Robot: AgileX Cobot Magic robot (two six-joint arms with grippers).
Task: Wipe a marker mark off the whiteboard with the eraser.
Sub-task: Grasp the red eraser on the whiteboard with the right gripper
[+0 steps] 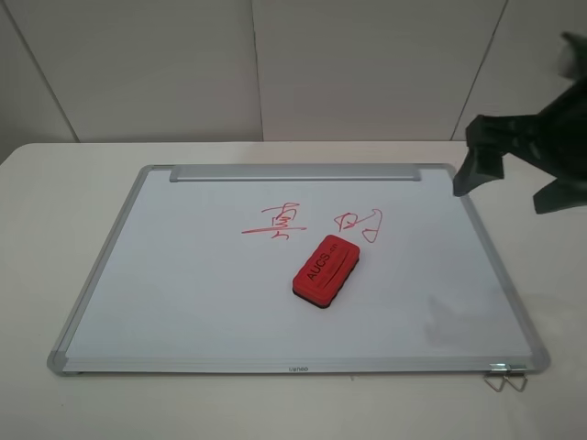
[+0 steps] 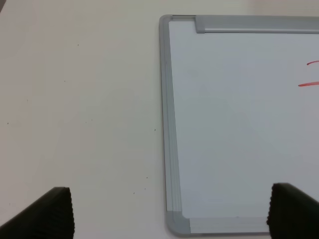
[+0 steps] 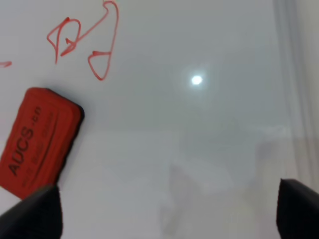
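I should keep moving my open right gripper to the eraser's middle and close it across the middle, because the red eraser's long sides [image 1: 345,280] are free and its lettering is up.
The whiteboard [image 1: 183,284] lies flat on the table, its silver strip along the far edge. The marker mark [image 1: 275,223], red crossing strokes over one long horizontal line, is near the board's middle. The red eraser [image 1: 326,269] rests just in front of it and to its right, lettering up. My right gripper [image 1: 514,181] hovers open above the board's right side. In the right wrist view the eraser [image 3: 37,147] lies ahead of the open gripper [image 3: 167,214], off to one side, untouched. My left gripper [image 2: 169,216] is open over the board's near left corner [image 2: 177,221]; the mark's stroke ends [image 2: 310,74] show at the frame's edge.
A second red scribble of small triangles and a loop [image 1: 359,223] [image 3: 84,42] sits right of the mark, just beyond the eraser. A metal clip [image 1: 504,377] sticks out at the board's near right corner. The white table [image 1: 55,192] surrounds the board; a wall stands behind.
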